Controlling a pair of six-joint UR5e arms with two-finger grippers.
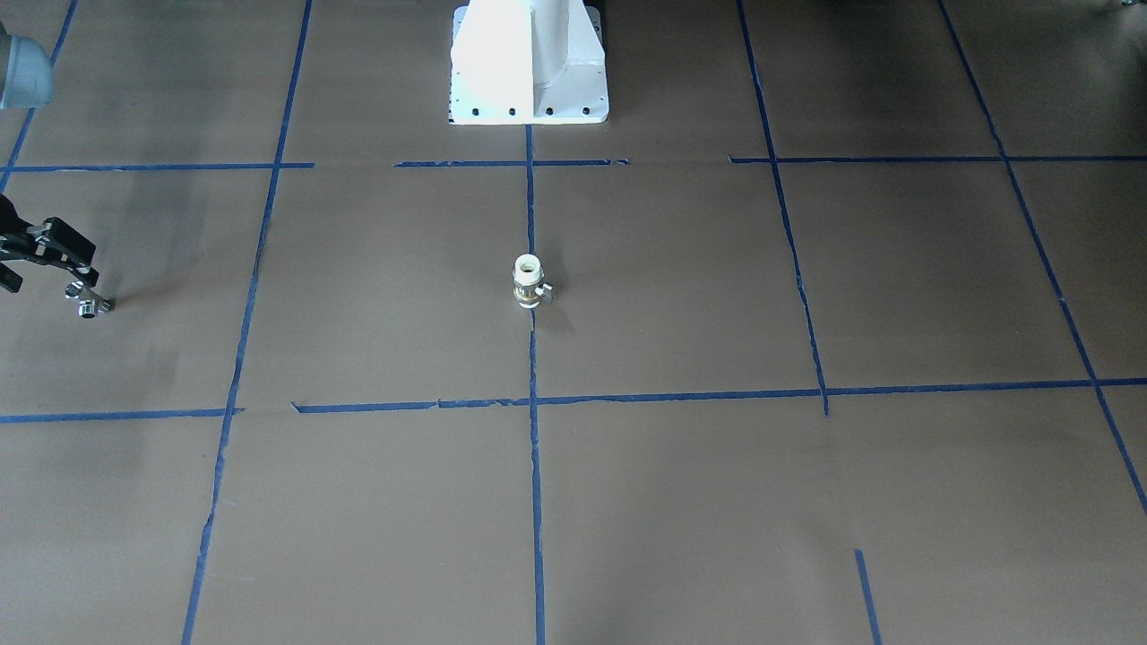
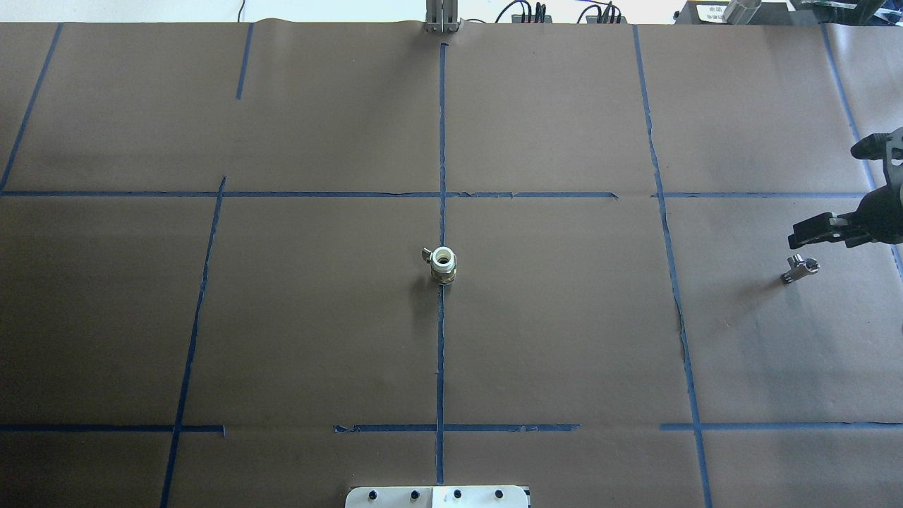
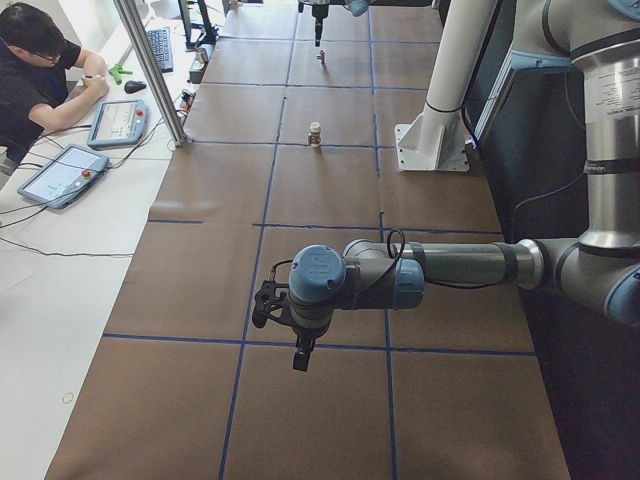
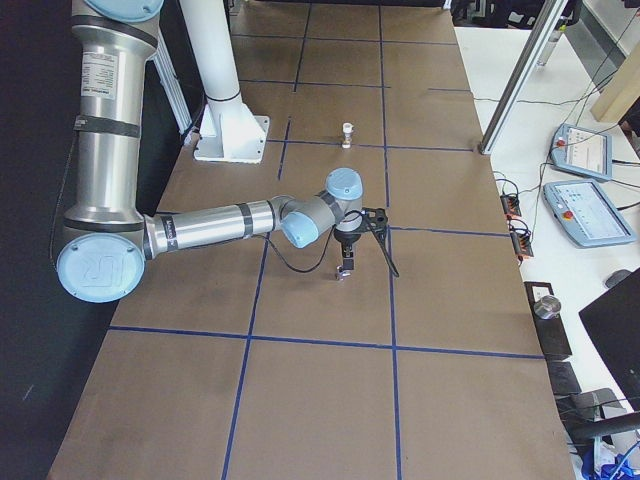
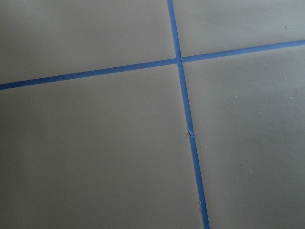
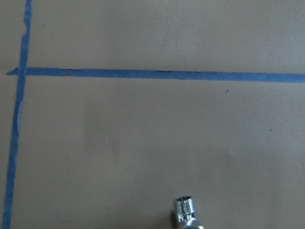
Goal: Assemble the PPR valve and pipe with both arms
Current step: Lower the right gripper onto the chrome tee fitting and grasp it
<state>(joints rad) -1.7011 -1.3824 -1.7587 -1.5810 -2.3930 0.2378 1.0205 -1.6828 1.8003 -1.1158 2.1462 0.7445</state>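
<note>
I expect the chrome pipe fitting (image 1: 88, 302) to settle into the PPR valve's opening (image 1: 527, 268) and stay upright when I lower it in, because the valve's opening points straight up.
The PPR valve (image 1: 529, 282), white ends with a brass middle and a small side handle, stands upright on the centre tape line (image 2: 443, 264). The chrome pipe fitting (image 1: 87, 300) lies on the paper at the robot's far right (image 2: 801, 268); its threaded stub shows at the bottom of the right wrist view (image 6: 185, 210). My right gripper (image 1: 49, 269) hovers just above and beside the fitting (image 2: 811, 233), jaws apart, holding nothing. My left gripper (image 3: 300, 355) hangs over the table's left end, far from both parts. Only the side view shows it, so I cannot tell its state.
Brown paper with a blue tape grid (image 2: 441, 353) covers the table. The robot's white base (image 1: 529, 63) stands at the middle of the near edge. An operator (image 3: 40, 70) sits with tablets beyond the far side. The left wrist view shows only paper and tape (image 5: 183, 95).
</note>
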